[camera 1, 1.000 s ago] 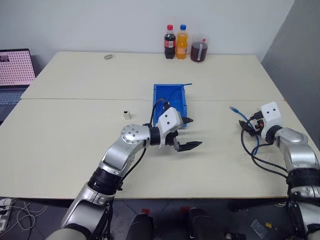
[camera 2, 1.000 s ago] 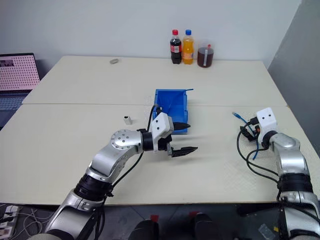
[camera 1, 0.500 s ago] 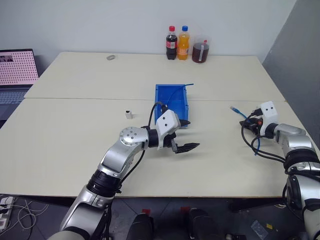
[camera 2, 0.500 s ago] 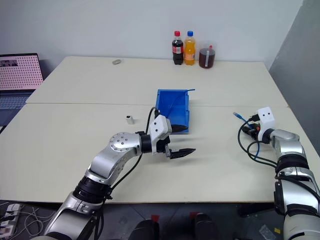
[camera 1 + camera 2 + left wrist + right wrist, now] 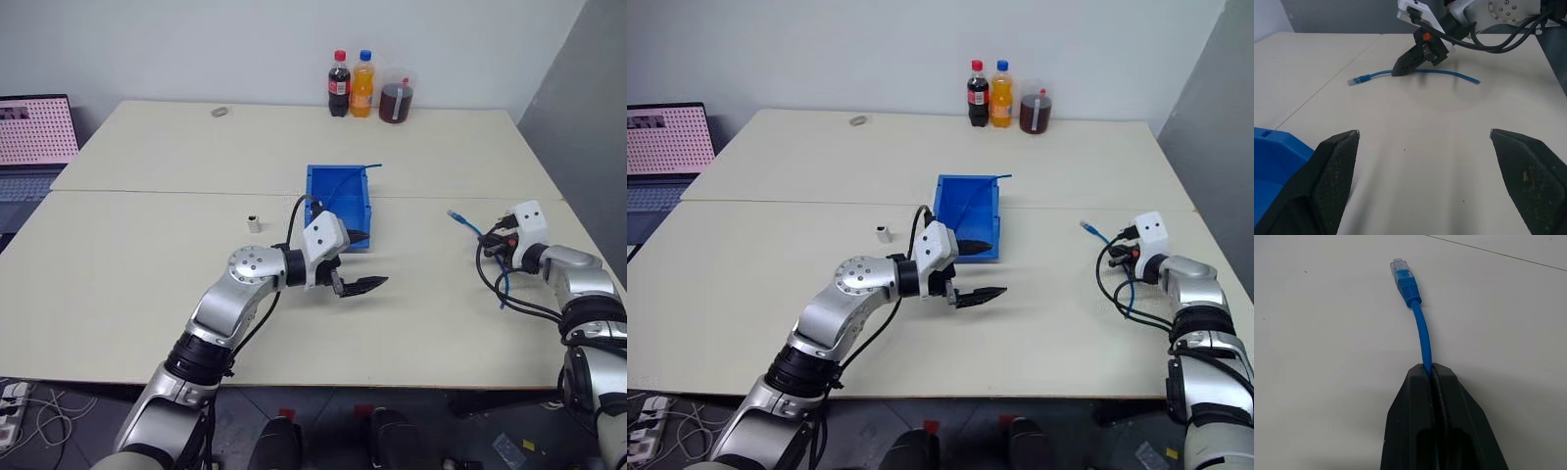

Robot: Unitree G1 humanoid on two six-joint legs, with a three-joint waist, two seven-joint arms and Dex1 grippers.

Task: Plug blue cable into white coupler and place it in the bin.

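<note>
The blue cable point(image 5: 470, 226) will keep a smooth, open curve when the robot carries it by its plug, because the free tail point(image 5: 1455, 74) sticks out in a shallow arc.
The blue cable point(image 5: 468, 225) lies on the table at the right, its clear plug point(image 5: 1399, 268) pointing away from my right gripper point(image 5: 1431, 371), which is shut on the cable a short way behind the plug. That gripper point(image 5: 1399, 72) pinches the cable low over the table. The white coupler point(image 5: 254, 223) stands alone on the table left of the bin point(image 5: 312, 192). My left gripper point(image 5: 361, 260) hovers open and empty just in front of the bin's near end, pointing to the right, fingers point(image 5: 1336, 169) wide apart.
A thin dark-blue wire point(image 5: 350, 175) leans out of the bin. Two bottles point(image 5: 351, 83) and a jar of dark liquid point(image 5: 396, 102) stand at the table's far edge. A small grey object point(image 5: 219, 112) lies far left. A laptop point(image 5: 35, 132) sits at the left.
My right gripper has closed onto the blue cable behind its plug. The left arm has stayed where it was, still open.
</note>
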